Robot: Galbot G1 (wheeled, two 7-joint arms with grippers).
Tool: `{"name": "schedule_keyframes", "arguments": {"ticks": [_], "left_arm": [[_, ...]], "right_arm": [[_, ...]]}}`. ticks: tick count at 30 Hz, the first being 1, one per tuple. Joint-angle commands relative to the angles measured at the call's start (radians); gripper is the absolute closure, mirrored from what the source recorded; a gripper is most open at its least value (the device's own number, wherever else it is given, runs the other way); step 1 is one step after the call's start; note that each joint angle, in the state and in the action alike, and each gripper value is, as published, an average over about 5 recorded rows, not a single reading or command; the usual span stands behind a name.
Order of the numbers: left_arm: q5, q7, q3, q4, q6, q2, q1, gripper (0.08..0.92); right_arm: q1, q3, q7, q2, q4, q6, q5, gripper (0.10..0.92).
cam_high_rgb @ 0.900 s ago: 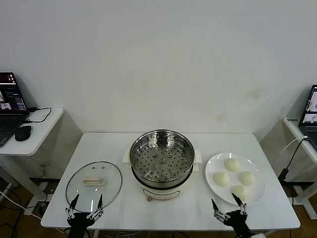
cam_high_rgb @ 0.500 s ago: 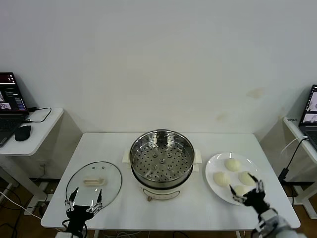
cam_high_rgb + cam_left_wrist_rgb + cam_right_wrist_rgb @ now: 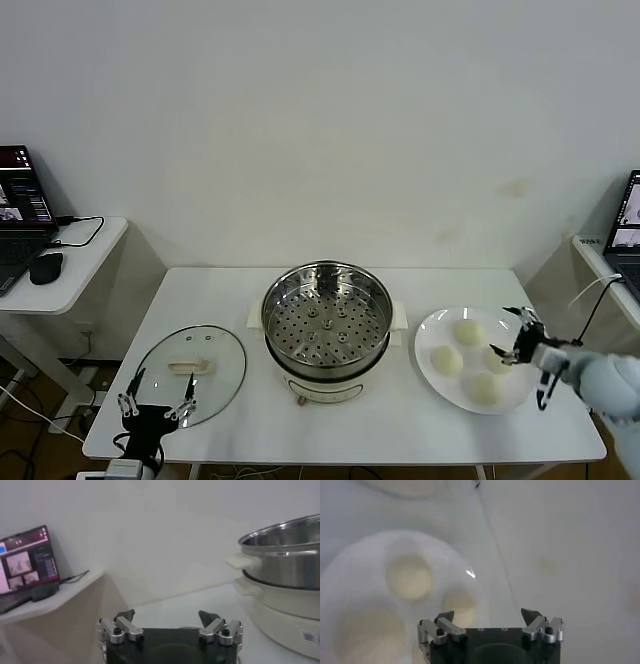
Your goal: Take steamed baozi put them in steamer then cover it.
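The farthest baozi [image 3: 468,332] will come away by itself when I lift it and its neighbours will stay in place, because white plate shows [image 3: 482,346] between the baozi.
Several cream-white steamed baozi [image 3: 446,360] lie on a white plate [image 3: 424,370] at the right of the table. The steel steamer [image 3: 325,318] stands uncovered mid-table, its perforated tray bare. To its left the glass cover [image 3: 190,372] lies flat on the table. My right gripper [image 3: 512,337] hovers open over the plate's right side, next to the rightmost baozi [image 3: 494,362]. In the right wrist view a baozi [image 3: 460,605] lies just ahead of the open gripper [image 3: 487,614], nothing between the fingers. My left gripper [image 3: 157,392] stands open at the cover's near edge, empty.
Side desks with laptops [image 3: 20,200] flank the table. In the left wrist view the steamer [image 3: 285,555] rises off to one side of the open gripper [image 3: 166,615], with bare tabletop ahead. A cable [image 3: 590,310] hangs by the table's right end.
My right gripper has moved back from the table's front edge and swung out over the plate's right side. The left gripper has drifted slightly left. Baozi, steamer and cover have stayed put.
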Motion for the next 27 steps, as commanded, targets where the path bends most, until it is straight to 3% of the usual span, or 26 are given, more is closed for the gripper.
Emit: {"name": "schedule_keyframes", "arguments": {"ticks": [1,11,27], "left_arm": [[0.016,-0.004,-0.009,0.004,0.009,0.005,-0.009,0.177],[0.022,0.002,-0.019,0.012,0.009,0.024,-0.014,0.177],[0.059,0.008,-0.033,0.022,-0.014,0.030,-0.004,0.177]], "right_arm": [[0.446,-0.448,-0.274,-0.103,-0.207,0.024,-0.002,0.203],[0.638,-0.674,-0.286,-0.007,-0.338,0.055,0.065,0.203],[0.698,-0.744,-0.270,0.155,-0.488,0.032,0.058,0.203]]}}
